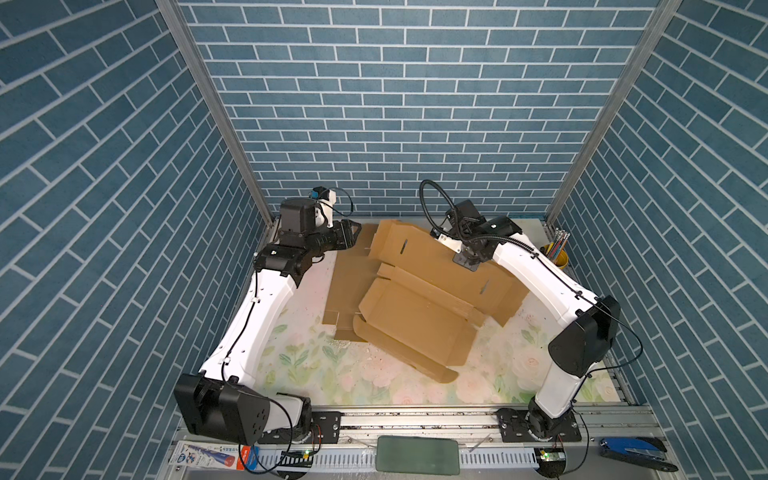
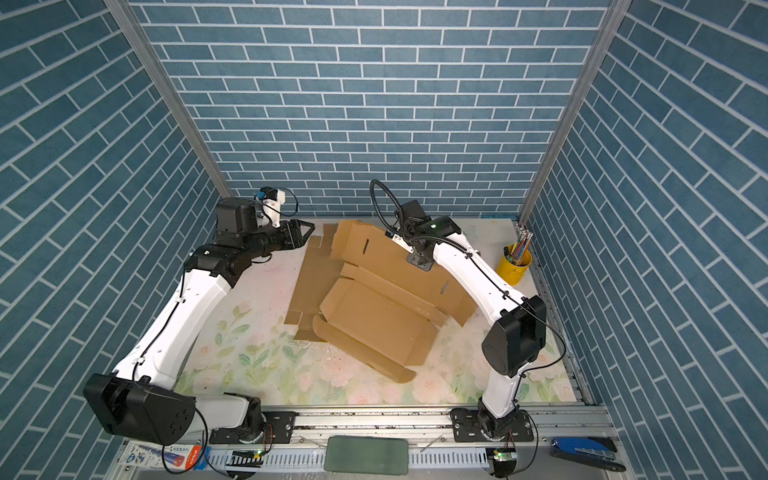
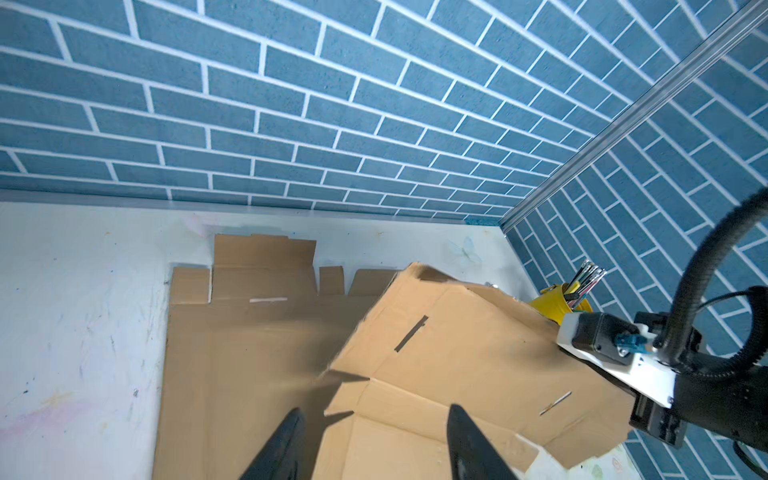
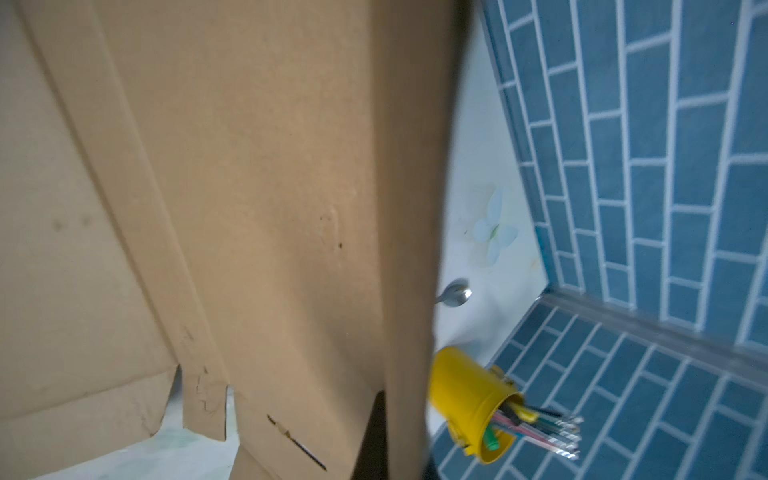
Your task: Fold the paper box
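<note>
I should use my right gripper to pull the slotted back panel closer and turn the paper box square before folding, because the box lies crooked over the flat cardboard sheet.
The paper box is a brown cardboard blank, partly folded, lying in the middle of the flowered table in both top views. Its wide slotted back panel stands tilted up. My right gripper is shut on that panel's far edge; in the right wrist view the cardboard fills the left and middle, and the table, spoon, yellow cup and wall show beyond it. My left gripper hangs open at the far left, apart from the box. In the left wrist view my left gripper has nothing between its fingers.
A second flat cardboard sheet lies under the box's left side, reaching the back wall. A yellow cup of pens stands at the back right, with a spoon near it. Blue brick walls close three sides.
</note>
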